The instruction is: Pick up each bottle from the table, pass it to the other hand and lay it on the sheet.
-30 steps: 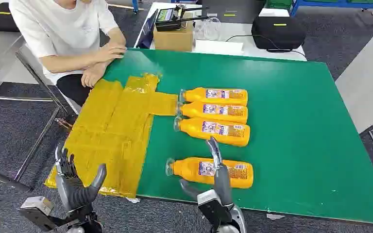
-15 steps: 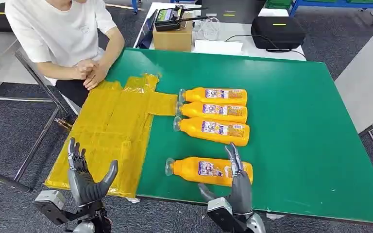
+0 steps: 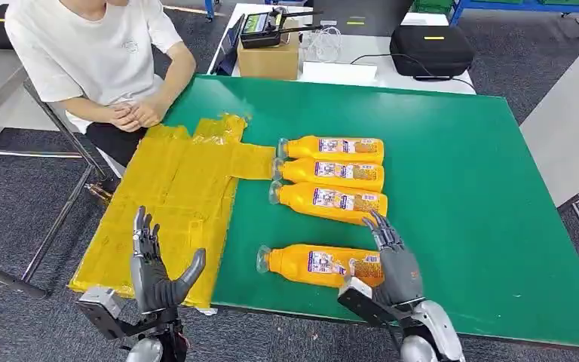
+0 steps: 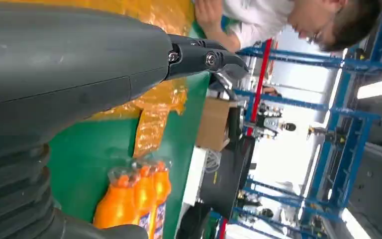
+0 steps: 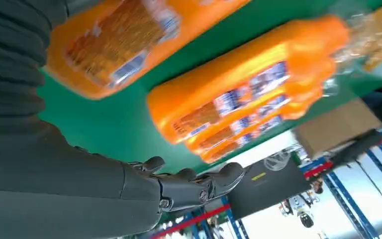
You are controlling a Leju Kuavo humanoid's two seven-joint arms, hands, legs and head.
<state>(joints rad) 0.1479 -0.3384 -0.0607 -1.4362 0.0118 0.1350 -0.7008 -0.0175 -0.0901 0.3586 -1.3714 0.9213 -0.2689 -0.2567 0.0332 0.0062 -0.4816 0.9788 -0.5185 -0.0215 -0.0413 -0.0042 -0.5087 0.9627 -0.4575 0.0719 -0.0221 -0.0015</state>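
Fine print [image 3: 364, 266] is facing up on the orange bottle [image 3: 323, 265]. I should expect a bold front label to be hidden underneath when I turn the bottle over.
Several orange bottles lie on their sides on the green table [image 3: 460, 188]. Three lie side by side, the nearest of them [image 3: 329, 203] in the middle of the table. A lone bottle [image 3: 313, 264] lies near the front edge. My right hand [image 3: 392, 260] hovers over that bottle's base end, fingers spread, holding nothing. The same bottle [image 5: 114, 45] and the row [image 5: 238, 99] appear in the right wrist view, beyond my fingers [image 5: 194, 186]. My left hand [image 3: 154, 271] is raised and open over the front corner of the yellow sheet [image 3: 173, 196].
A person in a white shirt [image 3: 94, 53] sits at the table's far left corner, hands clasped by the sheet. A cardboard box [image 3: 270, 56] and a black case [image 3: 431, 49] stand on a white table behind. Bare green surface lies to the right.
Both hands have risen and shifted right. My right hand moved from the lone bottle's middle to its base end. The person drew both hands together.
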